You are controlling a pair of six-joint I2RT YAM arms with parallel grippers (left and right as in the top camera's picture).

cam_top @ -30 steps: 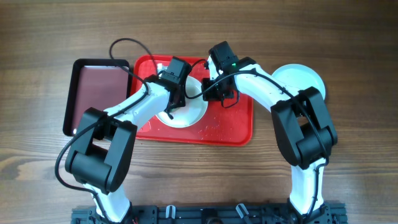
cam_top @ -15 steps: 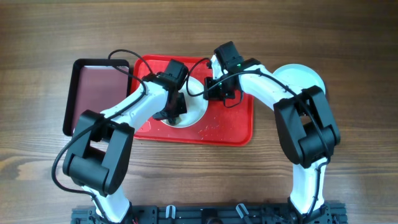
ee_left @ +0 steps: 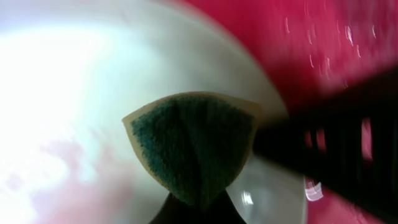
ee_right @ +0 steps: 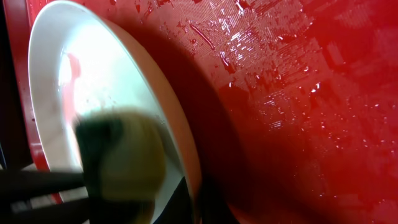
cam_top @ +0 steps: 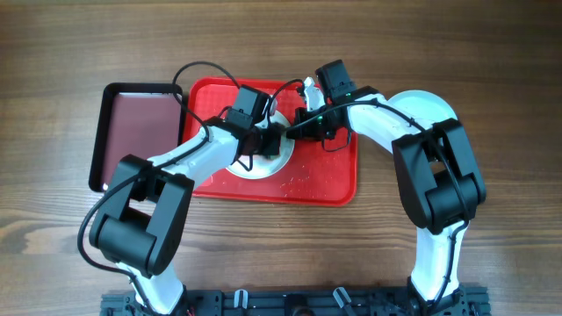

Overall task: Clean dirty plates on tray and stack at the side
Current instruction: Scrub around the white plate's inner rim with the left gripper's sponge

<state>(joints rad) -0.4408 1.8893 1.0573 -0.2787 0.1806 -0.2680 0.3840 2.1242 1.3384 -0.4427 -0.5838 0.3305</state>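
Observation:
Next, my left gripper wipes back over the red smears (ee_right: 71, 71) on the plate's other side, because the sponge is at the rim (ee_right: 185, 144) next to my right gripper.
A white plate (cam_top: 262, 165) lies on the red tray (cam_top: 325, 175), its right edge raised. My left gripper (cam_top: 266, 140) is shut on a green and yellow sponge (ee_left: 193, 146) and presses it on the plate (ee_left: 74, 93), which shows faint red smears. My right gripper (cam_top: 294, 132) is shut on the plate's right rim. In the right wrist view the rim (ee_right: 180, 143) runs between the jaws (ee_right: 202, 202) and the blurred sponge (ee_right: 121, 155) lies on the plate. Another pale plate (cam_top: 435, 104) lies on the table at the right, partly hidden by the right arm.
A smaller dark maroon tray (cam_top: 136, 123) with a black rim sits on the table left of the red tray. The red tray's bare floor (ee_right: 298, 93) is wet with droplets. Cables loop over the tray's back edge.
My left gripper has swept the sponge from the plate's lower left to its right side, close to the right gripper. The right gripper has shifted slightly right, still holding the rim.

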